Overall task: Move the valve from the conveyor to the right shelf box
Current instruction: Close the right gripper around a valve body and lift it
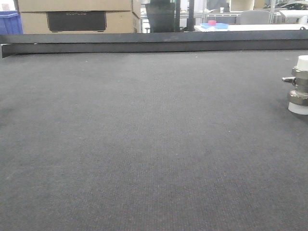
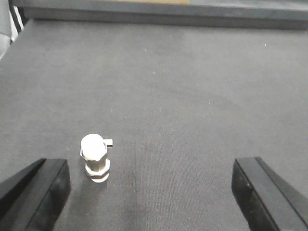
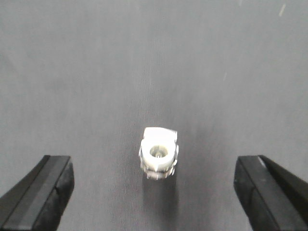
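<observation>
I should expect a hollow end with metal inside when I pick up the valve, because the white cap (image 3: pixel 159 144) shows a round dark opening (image 3: pixel 158 152).
The valve (image 1: pixel 300 84) stands upright on the conveyor (image 1: pixel 144 144) at the far right edge of the front view, silver with white caps and a short stub pointing left. In the left wrist view the valve (image 2: pixel 95 161) stands just inside the left finger (image 2: pixel 36 195) of my open left gripper (image 2: pixel 151 202). In the right wrist view the valve (image 3: pixel 159 153) is seen end-on, centred ahead of my open right gripper (image 3: pixel 154 197), with wide gaps to both fingers. The right shelf box is out of view.
The black rail (image 1: pixel 144 43) runs along the belt's far edge. Beyond it stand cardboard boxes (image 1: pixel 77 17), a blue bin (image 1: pixel 9 21) and a white table with a blue and pink item (image 1: pixel 214 25).
</observation>
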You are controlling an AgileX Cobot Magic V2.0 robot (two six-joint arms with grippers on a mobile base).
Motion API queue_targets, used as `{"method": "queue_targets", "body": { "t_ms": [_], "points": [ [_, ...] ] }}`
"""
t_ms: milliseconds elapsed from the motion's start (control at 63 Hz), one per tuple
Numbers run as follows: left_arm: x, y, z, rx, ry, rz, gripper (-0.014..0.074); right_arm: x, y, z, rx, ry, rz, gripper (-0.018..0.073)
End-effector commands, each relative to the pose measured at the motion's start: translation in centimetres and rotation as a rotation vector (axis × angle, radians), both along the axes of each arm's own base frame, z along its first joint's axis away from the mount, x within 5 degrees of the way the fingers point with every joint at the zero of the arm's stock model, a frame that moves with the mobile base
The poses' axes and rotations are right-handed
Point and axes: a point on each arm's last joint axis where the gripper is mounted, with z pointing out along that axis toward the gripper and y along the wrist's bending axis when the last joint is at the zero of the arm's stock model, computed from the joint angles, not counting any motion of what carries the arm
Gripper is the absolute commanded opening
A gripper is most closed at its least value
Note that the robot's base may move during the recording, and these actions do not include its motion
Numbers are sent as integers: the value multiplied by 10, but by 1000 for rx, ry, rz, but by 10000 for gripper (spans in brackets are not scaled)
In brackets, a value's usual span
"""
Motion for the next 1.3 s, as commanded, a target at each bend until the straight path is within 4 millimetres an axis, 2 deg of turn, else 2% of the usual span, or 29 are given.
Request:
{"method": "queue_targets", "body": {
  "t_ms": [0, 143, 381, 746, 1080, 1175, 1271, 1286],
  "points": [
    [0, -1, 3, -13, -13, -6, 580, 24, 0, 1, -37, 126, 22, 568],
    [0, -1, 3, -13, -13, -6, 580, 58, 3, -13, -62, 282, 53, 568],
    [0, -1, 2, -12, 1, -6, 580, 101, 0, -60, -102, 460, 49, 568],
    [-2, -1, -2, -12, 50, -4, 580, 138, -1, -123, -97, 591, 45, 568],
    [-2, -1, -2, -12, 50, -4, 580, 154, 2, -153, -94, 612, 46, 562],
    [-2, -1, -2, -12, 50, -4, 580, 155, 2, -153, -94, 614, 46, 462],
    [-3, -1, -1, -12, 56, -4, 580, 154, 2, -154, -94, 623, 47, 251],
    [-3, -1, 0, -11, 61, -4, 580, 154, 2, -154, -95, 625, 47, 192]
  ]
}}
